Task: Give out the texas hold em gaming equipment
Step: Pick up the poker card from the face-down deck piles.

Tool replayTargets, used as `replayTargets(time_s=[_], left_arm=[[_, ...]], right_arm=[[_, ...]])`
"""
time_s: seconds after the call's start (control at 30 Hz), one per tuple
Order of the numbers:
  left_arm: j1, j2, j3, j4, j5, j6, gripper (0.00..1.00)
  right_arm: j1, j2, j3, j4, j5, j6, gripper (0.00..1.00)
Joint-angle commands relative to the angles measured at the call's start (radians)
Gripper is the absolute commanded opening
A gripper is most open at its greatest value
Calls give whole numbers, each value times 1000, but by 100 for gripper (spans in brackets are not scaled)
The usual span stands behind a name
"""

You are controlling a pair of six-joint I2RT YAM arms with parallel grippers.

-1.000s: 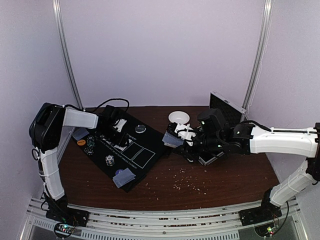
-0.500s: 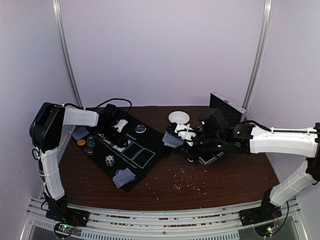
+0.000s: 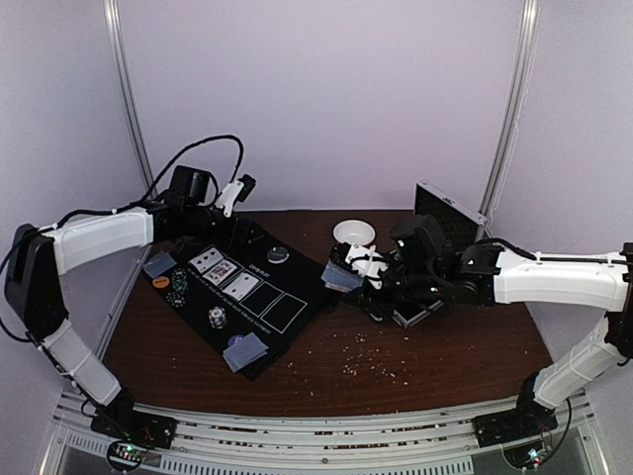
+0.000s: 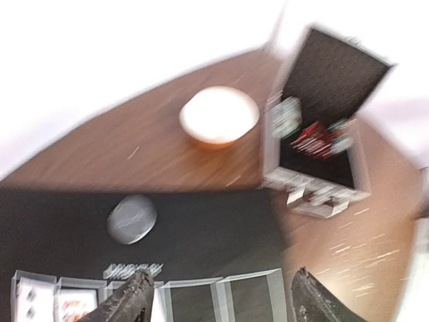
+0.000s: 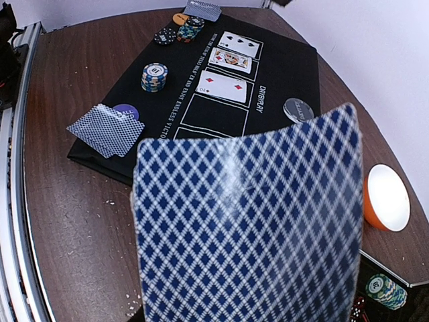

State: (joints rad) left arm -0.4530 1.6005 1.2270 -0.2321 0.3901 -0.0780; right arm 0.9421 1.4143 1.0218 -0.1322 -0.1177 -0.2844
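My open left gripper is moving toward the deck's free edge (image 3: 327, 275) and should keep going until its fingers close there, because the deck (image 3: 341, 278) sticks out from my right gripper toward the mat.
My right gripper (image 3: 350, 270) is shut on a deck of blue diamond-backed playing cards (image 5: 248, 221) just right of the black mat (image 3: 259, 309); the deck hides its fingers in the right wrist view. Three face-up cards (image 5: 228, 64) lie in the mat's boxes. A striped chip stack (image 5: 154, 76), a purple disc (image 5: 127, 110) under face-down cards (image 5: 104, 130) and a grey disc (image 5: 297, 109) are on the mat. An orange disc (image 3: 160, 282), more chips (image 3: 178, 288) and cards (image 3: 158, 264) sit at the mat's left. My left gripper (image 3: 233, 190) hangs open and empty above the mat's far end.
The white bowl with an orange rim (image 3: 353, 232) stands behind my right gripper. The silver case (image 3: 447, 211) is open at the back right, with chips (image 5: 385, 290) inside. Crumbs are scattered over the brown table (image 3: 415, 361).
My left arm has lifted off the mat and swung up toward the back wall, uncovering the face-up cards. Its jaws have opened slightly wider. The right arm and deck have not moved.
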Motion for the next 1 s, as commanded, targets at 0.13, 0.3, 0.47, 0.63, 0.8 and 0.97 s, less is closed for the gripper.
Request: replayTargets(time_s=[0.13,0.3,0.47,0.63,0.8,0.97], left_arm=[[-211,-101,-71,198,264,-197,86],[-244,-68,-65,239,265,-256,88],[-277,-4,-43,262,295,-265,87],[-300,67,7,245,259,-270,82],[-300,96,45,231,248,-288,64],[-300,65,52,143,187,-235,44]], right_arm=[[-5,33,38,54,16,15,39],[-3,45,50,62,-1,25,39],[-5,51,55,67,-7,31,39],[-4,64,59,74,-15,32,39],[-4,70,59,71,-19,33,39],[-5,53,40,75,-6,31,39]])
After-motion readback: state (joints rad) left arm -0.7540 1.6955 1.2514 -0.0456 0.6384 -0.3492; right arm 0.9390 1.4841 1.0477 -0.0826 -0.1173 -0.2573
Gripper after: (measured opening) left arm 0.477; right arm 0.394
